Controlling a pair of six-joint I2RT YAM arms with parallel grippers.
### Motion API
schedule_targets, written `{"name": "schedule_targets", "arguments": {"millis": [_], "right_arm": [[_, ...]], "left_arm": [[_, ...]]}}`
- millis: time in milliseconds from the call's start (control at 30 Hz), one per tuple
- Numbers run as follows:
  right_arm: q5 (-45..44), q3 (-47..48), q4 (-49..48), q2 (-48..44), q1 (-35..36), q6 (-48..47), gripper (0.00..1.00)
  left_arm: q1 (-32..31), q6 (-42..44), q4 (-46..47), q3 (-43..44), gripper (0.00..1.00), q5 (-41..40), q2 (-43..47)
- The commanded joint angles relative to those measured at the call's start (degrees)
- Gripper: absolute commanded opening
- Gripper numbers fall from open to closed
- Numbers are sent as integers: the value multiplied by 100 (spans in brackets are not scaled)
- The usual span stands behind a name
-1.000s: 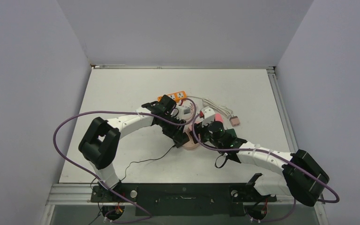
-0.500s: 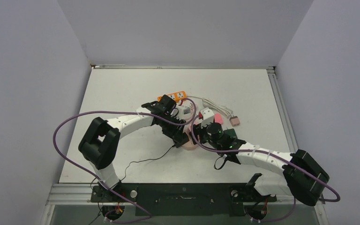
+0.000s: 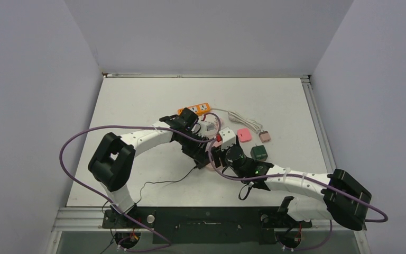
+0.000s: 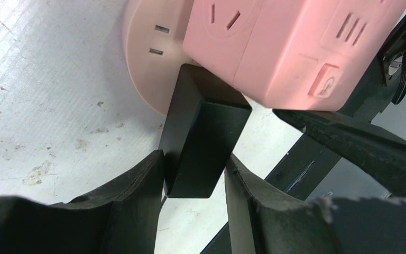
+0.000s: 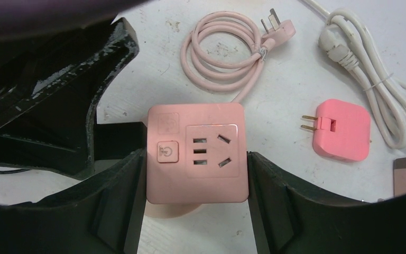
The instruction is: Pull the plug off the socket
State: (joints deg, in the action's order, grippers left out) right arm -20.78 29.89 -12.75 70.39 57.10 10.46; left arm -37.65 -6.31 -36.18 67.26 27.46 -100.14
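The black plug [image 4: 206, 114] is tilted in my left gripper's fingers, so next I open them and regrip it squarely while my right gripper carries the pink cube [image 5: 197, 153] away.
The pink socket cube is held in the air above a round pink socket on the table, and it also shows in the left wrist view [image 4: 296, 47]. A black plug [image 4: 206, 132] sticks out of the round pink socket, still seated in it. My left gripper [image 4: 194, 159] is shut on the black plug, one finger on each flank. My right gripper [image 5: 195, 159] is shut on the socket cube, its fingers [image 5: 121, 190] pressed on two opposite sides. In the top view both grippers meet at mid-table, the left [image 3: 203, 153] and the right [image 3: 218, 150], and they hide most of the socket.
A coiled pink cord [image 5: 222, 53] lies behind the socket, and a pink adapter [image 3: 243, 135], a green adapter [image 3: 258, 153], a brown plug [image 3: 265, 136] and a bundled white cable [image 3: 238, 117] lie right of it. An orange power strip [image 3: 195, 110] lies behind. A thin black wire [image 3: 158, 182] trails toward the near edge.
My right gripper has moved slightly left, still clamping the socket cube, uncovering the green adapter. My left arm has stayed put on the plug.
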Motion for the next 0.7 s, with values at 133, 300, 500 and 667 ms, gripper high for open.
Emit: {"name": "schedule_targets", "arguments": {"millis": [133, 300, 500, 667], "right_arm": [[1258, 428, -76, -557, -1038, 945, 5], [1471, 434, -50, -714, -1226, 1159, 5], [696, 487, 347, -719, -1228, 1186, 5], [291, 708, 933, -655, -1618, 1212, 5]], "left_arm": [[258, -64, 105, -38, 0, -1265, 109], [254, -64, 88, -26, 0, -1283, 115], [257, -64, 85, -37, 0, -1273, 185], [261, -40, 137, -29, 0, -1156, 271]]}}
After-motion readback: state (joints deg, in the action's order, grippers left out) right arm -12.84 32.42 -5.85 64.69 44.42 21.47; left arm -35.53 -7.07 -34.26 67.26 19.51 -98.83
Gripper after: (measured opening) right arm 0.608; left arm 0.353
